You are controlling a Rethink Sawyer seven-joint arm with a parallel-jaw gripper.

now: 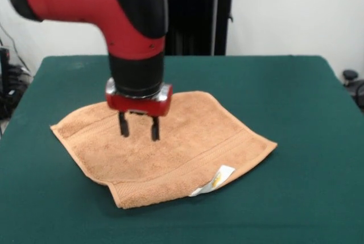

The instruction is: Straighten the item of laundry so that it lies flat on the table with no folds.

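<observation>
I expect the towel's far corner (200, 94) to open out into a point when I pull it, because it looks blunt and rounded (193, 92).
The orange-tan terry towel (170, 147) lies spread on the dark green table (296, 102), turned like a diamond. Its near-left corner (122, 194) is folded over, making a thicker double edge. A small white label with a yellow mark (215, 180) sticks out at the near edge. My gripper (139, 132) hangs from the red and black arm over the towel's left-middle part. Its two black fingers (123, 125) stand apart, open, with their tips well above the cloth and nothing between them.
The robot's black pedestal (196, 13) stands at the table's far side. Dark cables and gear (8, 79) show off the table's left edge, and a dark object (352, 82) off its right edge.
</observation>
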